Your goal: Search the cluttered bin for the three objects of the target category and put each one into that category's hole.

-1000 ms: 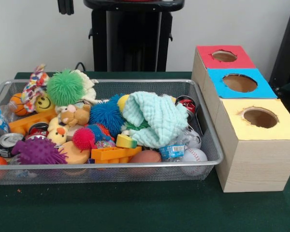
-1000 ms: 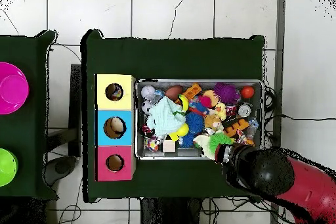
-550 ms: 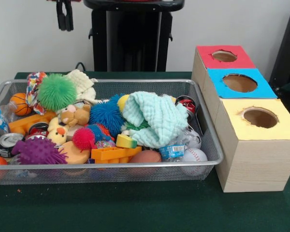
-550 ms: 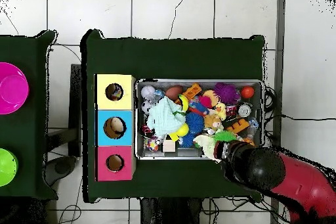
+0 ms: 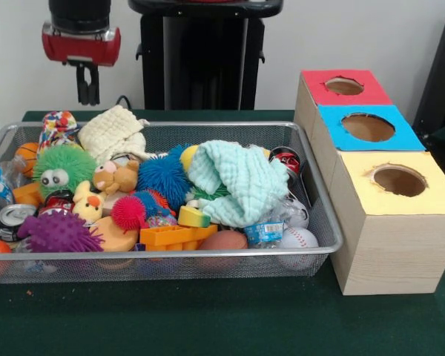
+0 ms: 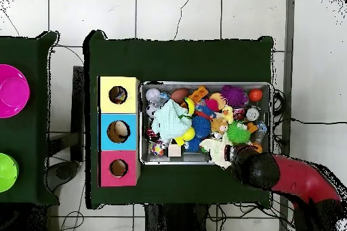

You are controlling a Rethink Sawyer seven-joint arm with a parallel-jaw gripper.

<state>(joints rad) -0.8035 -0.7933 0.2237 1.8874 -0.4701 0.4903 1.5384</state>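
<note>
I can see the colourful patterned cloth toy [image 5: 58, 130] piled up behind the green spiky ball [image 5: 72, 146], so I should expect something hidden there when I lift it.
My gripper [image 5: 87, 95] hangs over the bin's far left corner, just above a colourful fabric toy [image 5: 57, 124] and a cream knitted cloth [image 5: 115, 130]. Its fingers are shut and hold nothing. The wire bin [image 5: 170, 256] is heaped with toys. Among them are a green spiky ball with googly eyes [image 5: 58, 172], a blue spiky ball [image 5: 162, 176], a pink one [image 5: 127, 213] and a purple one [image 5: 58, 231]. A mint cloth [image 5: 237, 182] lies right of the middle. In the overhead view the arm's head [image 6: 252, 168] hides the gripper beside the green ball [image 6: 238, 133].
To the right of the bin stand three boxes with round holes, topped red [image 5: 322, 95], blue [image 5: 337, 132] and yellow [image 5: 430, 196]. Also in the bin are a baseball [image 5: 300, 237], a small basketball [image 5: 24, 152], a plush bear [image 5: 115, 176], orange blocks [image 5: 170, 236] and cans [image 5: 15, 215].
The gripper has come down from the top edge towards the bin's far left corner. The green spiky ball rolled off the cream cloth, forward and left, and now shows its eyes.
</note>
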